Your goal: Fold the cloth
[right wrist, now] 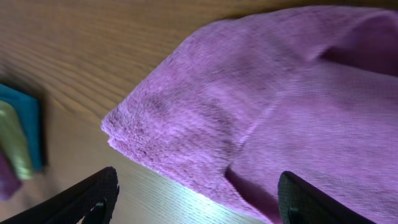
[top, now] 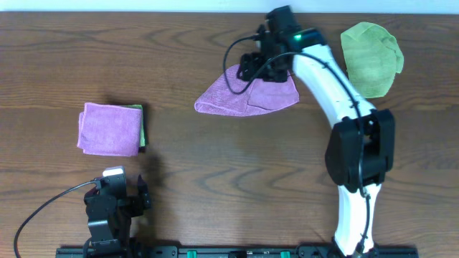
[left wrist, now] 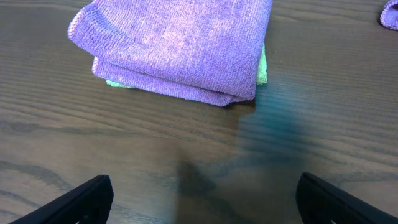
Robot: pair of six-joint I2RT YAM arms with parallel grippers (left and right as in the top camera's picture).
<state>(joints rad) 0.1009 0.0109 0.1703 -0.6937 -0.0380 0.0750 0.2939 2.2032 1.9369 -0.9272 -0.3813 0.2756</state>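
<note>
A flap of the purple cloth [top: 226, 93] is folded over the rest of it, so my right gripper should pinch the flap's loose edge [right wrist: 241, 143] and pull it open before folding.
A purple cloth [top: 247, 95] lies partly folded in a rough triangle at the table's upper middle; it fills the right wrist view [right wrist: 261, 106], with one flap laid over the rest. My right gripper [top: 252, 68] hovers over its upper edge, open and empty [right wrist: 196, 199]. My left gripper [top: 136, 197] rests open and empty near the front left edge [left wrist: 202, 199]. A folded purple cloth [top: 109, 128] on a green one lies ahead of it [left wrist: 180, 43].
A crumpled green cloth [top: 370, 57] lies at the back right. The folded stack sits at the left, with a green edge [left wrist: 262, 65] showing under the purple. A teal and green stack edge [right wrist: 18, 134] shows at the left of the right wrist view.
</note>
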